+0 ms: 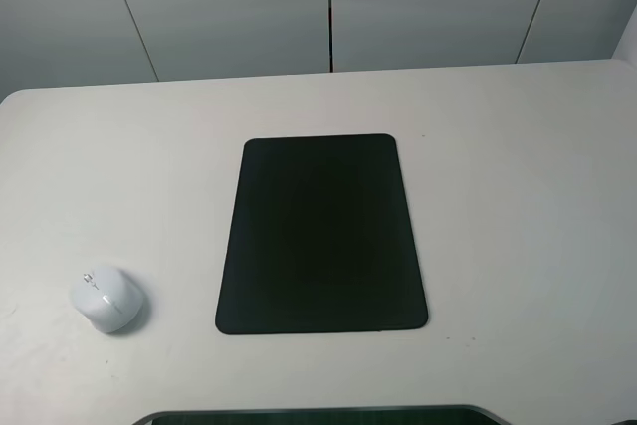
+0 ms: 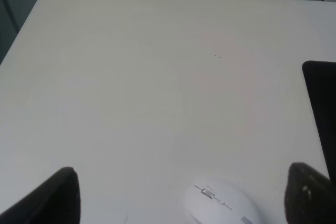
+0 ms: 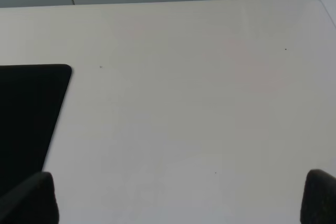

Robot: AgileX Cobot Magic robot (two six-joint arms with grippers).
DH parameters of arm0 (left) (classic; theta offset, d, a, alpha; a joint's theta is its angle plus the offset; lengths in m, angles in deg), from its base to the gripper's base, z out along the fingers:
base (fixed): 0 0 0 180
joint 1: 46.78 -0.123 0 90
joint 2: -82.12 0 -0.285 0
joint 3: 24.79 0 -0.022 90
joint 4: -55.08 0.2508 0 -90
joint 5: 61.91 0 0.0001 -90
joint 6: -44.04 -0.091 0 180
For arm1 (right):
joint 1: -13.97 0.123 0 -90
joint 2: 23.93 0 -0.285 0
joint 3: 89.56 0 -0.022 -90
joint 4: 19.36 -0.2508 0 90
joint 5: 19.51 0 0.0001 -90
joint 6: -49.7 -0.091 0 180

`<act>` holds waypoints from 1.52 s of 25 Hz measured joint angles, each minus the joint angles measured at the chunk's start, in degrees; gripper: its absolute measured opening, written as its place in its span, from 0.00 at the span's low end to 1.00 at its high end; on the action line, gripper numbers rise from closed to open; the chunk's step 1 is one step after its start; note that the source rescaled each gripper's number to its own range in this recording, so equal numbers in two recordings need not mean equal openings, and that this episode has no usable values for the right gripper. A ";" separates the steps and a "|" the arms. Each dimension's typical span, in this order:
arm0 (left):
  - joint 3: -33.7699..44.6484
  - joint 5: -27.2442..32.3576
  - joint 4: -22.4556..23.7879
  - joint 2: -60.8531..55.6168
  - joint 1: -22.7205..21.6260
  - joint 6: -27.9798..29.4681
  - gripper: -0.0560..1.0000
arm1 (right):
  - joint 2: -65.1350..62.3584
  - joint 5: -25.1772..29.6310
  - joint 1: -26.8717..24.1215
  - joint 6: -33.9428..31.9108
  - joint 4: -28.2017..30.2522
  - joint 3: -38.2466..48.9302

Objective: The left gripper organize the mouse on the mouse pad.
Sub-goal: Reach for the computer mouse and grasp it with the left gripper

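The white mouse (image 1: 106, 300) is at a slant to my left gripper's fingers. Next, I line my left gripper up with the mouse before I close on its sides (image 1: 131, 289).
The white mouse (image 1: 106, 299) lies on the table's left side, well apart from the black mouse pad (image 1: 320, 234) in the middle. In the left wrist view the mouse (image 2: 223, 205) shows low in the picture, between the spread dark fingers (image 2: 60, 195) of my left gripper (image 2: 184, 198), which is open and holds nothing. One edge of the mouse pad (image 2: 321, 103) shows there too. My right gripper (image 3: 176, 198) is also open and empty, with a corner of the mouse pad (image 3: 29, 114) beside it. Neither arm shows in the high view.
The white table (image 1: 518, 166) ends at a grey panelled wall (image 1: 328, 7) at the back. A dark curved edge (image 1: 318, 415) runs along the table's near side. Nothing else lies on the table.
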 joint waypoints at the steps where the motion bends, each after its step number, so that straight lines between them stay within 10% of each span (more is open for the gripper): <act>1: 0.00 0.00 0.00 0.03 0.00 0.11 1.00 | 0.00 0.00 0.00 0.00 0.00 0.00; 16: -5.79 1.28 0.00 0.90 0.00 0.23 1.00 | 0.00 0.00 0.00 0.00 0.00 0.00; 38: -10.47 1.04 -7.11 34.17 0.00 4.47 1.00 | 0.00 0.00 0.00 0.00 0.00 0.00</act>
